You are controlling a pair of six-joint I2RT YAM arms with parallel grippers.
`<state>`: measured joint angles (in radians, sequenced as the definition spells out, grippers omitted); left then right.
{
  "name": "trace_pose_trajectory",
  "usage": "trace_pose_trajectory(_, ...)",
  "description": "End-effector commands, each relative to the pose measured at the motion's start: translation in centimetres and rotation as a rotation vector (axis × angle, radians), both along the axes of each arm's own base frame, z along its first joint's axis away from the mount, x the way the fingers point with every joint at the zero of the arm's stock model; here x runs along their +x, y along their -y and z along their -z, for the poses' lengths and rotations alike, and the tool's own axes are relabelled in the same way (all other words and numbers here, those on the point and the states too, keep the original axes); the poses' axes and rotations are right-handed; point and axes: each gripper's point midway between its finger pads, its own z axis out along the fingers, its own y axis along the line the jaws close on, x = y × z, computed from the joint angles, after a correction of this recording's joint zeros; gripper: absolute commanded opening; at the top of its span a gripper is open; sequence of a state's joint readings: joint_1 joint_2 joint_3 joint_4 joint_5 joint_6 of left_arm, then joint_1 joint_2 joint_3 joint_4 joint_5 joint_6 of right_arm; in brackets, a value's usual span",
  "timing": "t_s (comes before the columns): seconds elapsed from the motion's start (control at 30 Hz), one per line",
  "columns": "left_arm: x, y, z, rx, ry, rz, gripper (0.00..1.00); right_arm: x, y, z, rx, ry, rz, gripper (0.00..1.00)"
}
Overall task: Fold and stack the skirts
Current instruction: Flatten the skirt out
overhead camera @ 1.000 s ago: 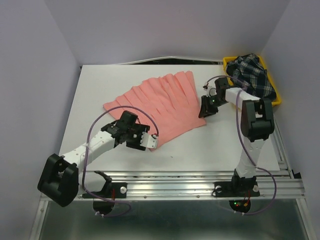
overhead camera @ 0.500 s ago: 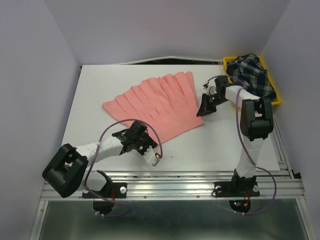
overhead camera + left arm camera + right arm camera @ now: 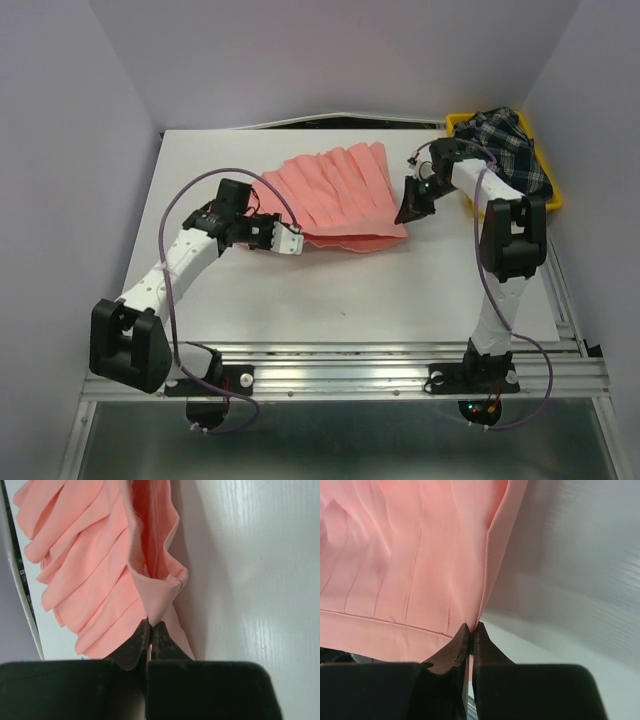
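My left gripper should put the skirt's corner down toward the table's front before it takes a new hold there, because the skirt's near edge gapes and twists.
The salmon-pink pleated skirt lies at the middle back of the white table, its near-left part lifted and folded over. My left gripper is shut on that skirt's left corner, the cloth pinched between its dark fingertips. At the skirt's right edge my right gripper is shut on the corner by the hem. The dark plaid skirt sits bunched in the yellow tray at the back right.
The white table ends at a metal rail along the front. Lilac walls close in the left, back and right sides. The tray stands close behind the right arm's elbow.
My left gripper closed on the skirt's near-left corner and carried it up and back toward the table's middle, folding the cloth over. The right gripper closed on the right edge, then rose slightly.
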<state>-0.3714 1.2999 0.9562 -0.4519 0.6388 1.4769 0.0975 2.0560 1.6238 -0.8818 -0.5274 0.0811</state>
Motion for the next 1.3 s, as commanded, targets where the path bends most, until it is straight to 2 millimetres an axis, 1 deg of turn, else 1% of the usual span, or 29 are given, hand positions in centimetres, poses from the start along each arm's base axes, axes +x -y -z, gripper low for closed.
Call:
trace_pose_trajectory(0.0, -3.5, -2.1, 2.4, 0.004, -0.338, -0.057, 0.00, 1.9, 2.3, -0.7, -0.122, 0.048, 0.016, 0.01)
trace_pose_trajectory(0.03, -3.5, -2.4, 2.9, 0.014, -0.365, -0.066, 0.00, 2.2, 2.3, -0.4, -0.123, 0.040, 0.015, 0.01)
trace_pose_trajectory(0.07, -3.5, -2.7, 4.0, 0.037, -0.411, -0.068, 0.00, 2.1, 2.4, 0.9, -0.129, 0.008, 0.010, 0.01)
trace_pose_trajectory(0.13, -3.7, -3.2, 5.2, 0.074, -0.424, -0.056, 0.00, 2.1, 2.3, 1.9, -0.124, -0.006, 0.011, 0.01)
trace_pose_trajectory(0.2, -4.7, -3.6, 6.2, 0.108, -0.415, -0.022, 0.01, 1.7, 2.3, 3.0, -0.126, -0.013, -0.007, 0.01)
trace_pose_trajectory(0.23, -5.2, -3.7, 6.7, 0.138, -0.384, 0.025, 0.02, 1.4, 2.7, 3.5, -0.146, -0.018, -0.013, 0.01)
trace_pose_trajectory(0.27, -6.1, -4.5, 7.5, 0.187, -0.354, 0.033, 0.03, 0.5, 2.5, 4.2, -0.159, -0.029, -0.031, 0.01)
trace_pose_trajectory(0.3, -6.7, -4.3, 7.8, 0.214, -0.317, 0.079, 0.04, 0.1, 2.5, 4.6, -0.177, -0.020, -0.062, 0.01)
trace_pose_trajectory(0.37, -7.5, -4.7, 8.1, 0.259, -0.266, 0.102, 0.08, -0.2, 3.1, 5.3, -0.214, -0.004, -0.070, 0.01)
trace_pose_trajectory(0.4, -8.3, -4.9, 8.7, 0.276, -0.272, 0.113, 0.26, -1.3, 3.0, 5.9, -0.219, -0.024, -0.083, 0.01)
trace_pose_trajectory(0.47, -8.3, -4.3, 8.1, 0.253, -0.243, 0.105, 0.46, -1.4, 3.0, 6.3, -0.220, -0.014, -0.082, 0.01)
trace_pose_trajectory(0.5, -8.1, -4.1, 7.7, 0.236, -0.236, 0.091, 0.59, -1.7, 3.1, 6.4, -0.222, -0.015, -0.083, 0.01)
trace_pose_trajectory(0.57, -7.3, -3.4, 6.3, 0.182, -0.223, 0.035, 0.70, -1.5, 3.0, 6.8, -0.238, 0.009, -0.097, 0.01)
trace_pose_trajectory(0.6, -6.5, -3.1, 5.4, 0.154, -0.208, 0.009, 0.70, -1.4, 3.3, 7.0, -0.255, 0.014, -0.096, 0.01)
trace_pose_trajectory(0.67, -5.3, -3.0, 4.6, 0.106, -0.215, -0.059, 0.71, -1.3, 4.2, 7.7, -0.308, 0.023, -0.094, 0.01)
trace_pose_trajectory(0.73, -4.5, -3.0, 3.9, 0.088, -0.214, -0.083, 0.71, -2.3, 4.3, 8.2, -0.304, -0.001, -0.103, 0.01)
trace_pose_trajectory(0.77, -5.3, -3.2, 4.1, 0.098, -0.239, -0.056, 0.70, -3.3, 3.6, 7.9, -0.261, -0.020, -0.124, 0.01)
trace_pose_trajectory(0.83, -5.9, -3.4, 4.8, 0.111, -0.236, -0.029, 0.71, -3.7, 3.3, 7.7, -0.242, -0.031, -0.130, 0.01)
trace_pose_trajectory(0.93, -7.3, -3.6, 6.1, 0.166, -0.149, 0.050, 0.70, -5.2, 2.1, 6.6, -0.161, -0.054, -0.145, 0.01)
trace_pose_trajectory(0.97, -7.3, -3.4, 5.9, 0.172, -0.088, 0.075, 0.69, -5.8, 1.7, 6.4, -0.129, -0.077, -0.148, 0.01)
trace_pose_trajectory(1.0, -8.6, -3.2, 7.4, 0.197, -0.076, 0.125, 0.69, -6.4, 1.5, 6.4, -0.114, -0.091, -0.152, 0.01)
trace_pose_trajectory(1.03, -8.9, -3.0, 7.8, 0.205, -0.043, 0.149, 0.69, -6.7, 1.3, 6.3, -0.098, -0.099, -0.157, 0.01)
trace_pose_trajectory(1.07, -7.8, -2.5, 7.2, 0.196, 0.058, 0.152, 0.69, -7.0, 0.9, 6.1, -0.073, -0.105, -0.164, 0.01)
trace_pose_trajectory(1.1, -8.5, -2.6, 8.6, 0.209, 0.077, 0.168, 0.70, -7.2, 0.8, 6.1, -0.066, -0.106, -0.168, 0.01)
trace_pose_trajectory(1.13, -8.4, -2.3, 8.8, 0.206, 0.122, 0.177, 0.70, -7.3, 0.7, 5.9, -0.054, -0.101, -0.176, 0.01)
trace_pose_trajectory(1.17, -7.2, -1.4, 7.9, 0.191, 0.230, 0.192, 0.70, -7.2, 0.3, 5.5, -0.032, -0.097, -0.172, 0.01)
trace_pose_trajectory(1.2, -7.7, -1.5, 8.9, 0.206, 0.242, 0.211, 0.71, -7.2, 0.2, 5.2, -0.027, -0.088, -0.173, 0.01)
trace_pose_trajectory(1.23, -7.3, -1.2, 9.0, 0.224, 0.289, 0.241, 0.71, -7.2, 0.0, 5.0, -0.010, -0.083, -0.177, 0.01)
trace_pose_trajectory(1.27, -7.4, -1.2, 9.3, 0.234, 0.292, 0.251, 0.71, -7.1, -0.1, 4.8, -0.006, -0.078, -0.185, 0.05)
